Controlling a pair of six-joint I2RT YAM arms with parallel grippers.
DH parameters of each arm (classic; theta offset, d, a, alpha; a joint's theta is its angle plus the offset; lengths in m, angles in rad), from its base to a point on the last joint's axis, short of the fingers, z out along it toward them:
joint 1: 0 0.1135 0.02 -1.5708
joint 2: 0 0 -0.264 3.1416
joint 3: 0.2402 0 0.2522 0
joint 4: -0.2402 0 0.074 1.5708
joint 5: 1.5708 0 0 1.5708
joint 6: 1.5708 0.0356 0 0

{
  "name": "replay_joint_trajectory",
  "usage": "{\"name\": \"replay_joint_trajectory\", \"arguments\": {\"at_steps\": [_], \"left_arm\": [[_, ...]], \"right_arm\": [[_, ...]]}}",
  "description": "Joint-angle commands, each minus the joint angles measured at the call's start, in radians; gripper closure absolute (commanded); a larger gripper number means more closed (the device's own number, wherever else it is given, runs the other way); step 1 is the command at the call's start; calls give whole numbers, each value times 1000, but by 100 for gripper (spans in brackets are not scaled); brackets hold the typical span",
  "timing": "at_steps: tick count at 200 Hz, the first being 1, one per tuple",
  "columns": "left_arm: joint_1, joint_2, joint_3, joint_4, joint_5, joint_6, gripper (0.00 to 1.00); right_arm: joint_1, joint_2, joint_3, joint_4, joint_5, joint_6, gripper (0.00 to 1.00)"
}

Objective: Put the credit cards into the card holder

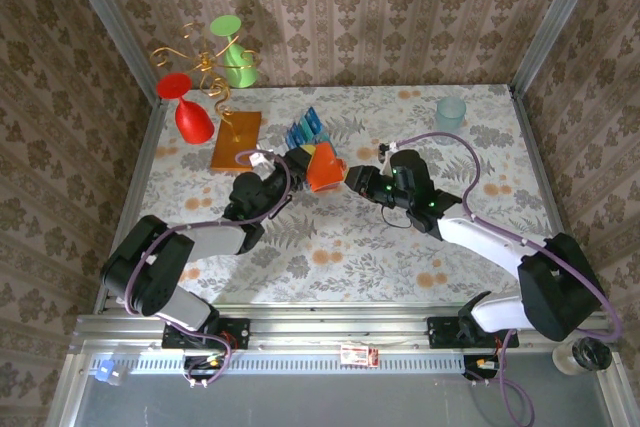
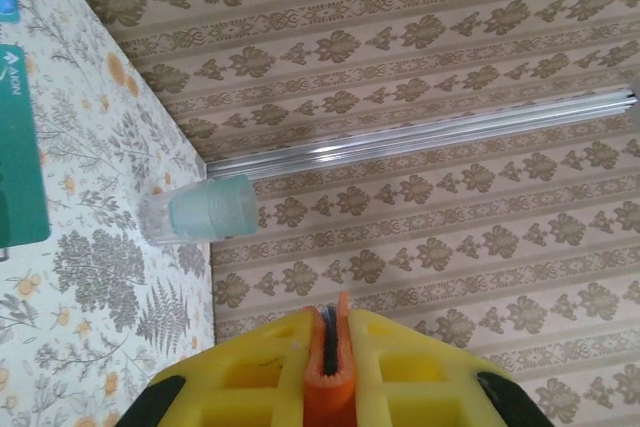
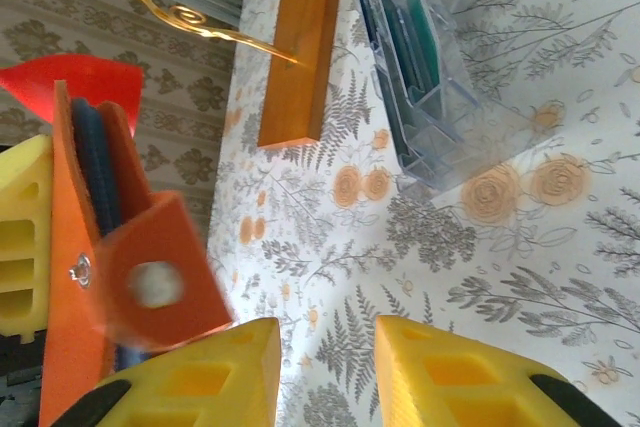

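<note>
The snap tab (image 3: 160,282) is hanging outside the open fingers of my right gripper, so I should bring my right gripper toward the card holder (image 1: 323,169) and pinch the tab.
The orange-red card holder (image 1: 326,171) hangs above the table's middle, and my left gripper (image 1: 304,160) is shut on its edge. In the left wrist view the yellow fingers (image 2: 250,367) pinch the card holder's folded orange edge (image 2: 328,377), with a dark strip in the fold. My right gripper (image 3: 325,332) stands open just right of the card holder (image 3: 110,247), nothing between its fingers. The snap tab (image 3: 150,284) hangs beside its left finger. Dark blue and teal credit cards (image 3: 410,32) stand in a clear slotted rack (image 1: 305,130). A teal card (image 2: 20,147) also appears in the left wrist view.
An orange-brown slab (image 1: 236,139) lies left of the rack, under a gold wire stand (image 1: 205,65) with a red glass (image 1: 190,112) and a green glass (image 1: 234,52). A pale teal cup (image 1: 451,112) stands at the back right. Patterned walls enclose the table.
</note>
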Motion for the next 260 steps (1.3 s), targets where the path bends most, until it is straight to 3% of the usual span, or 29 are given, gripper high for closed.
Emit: {"name": "replay_joint_trajectory", "arguments": {"at_steps": [1,43,114,158,189,223,260], "left_arm": [[-12,6,37,80,-17,-25,100],[-18,3,67,82,-15,-33,100],[-19,7,64,84,-11,-35,100],[-20,10,62,86,3,-37,100],[-21,15,62,85,9,-39,100],[-20,16,63,85,12,-38,100],[-24,13,59,86,10,-37,100]], "right_arm": [[-16,-6,-25,123,-58,67,69],[-32,18,-53,265,-121,150,69],[-51,-44,-85,288,-139,168,68],[-50,-147,-57,121,-84,59,32],[-46,-115,14,71,-102,23,19],[-41,-48,59,86,-100,26,19],[-43,-6,70,104,-86,35,31]]}}
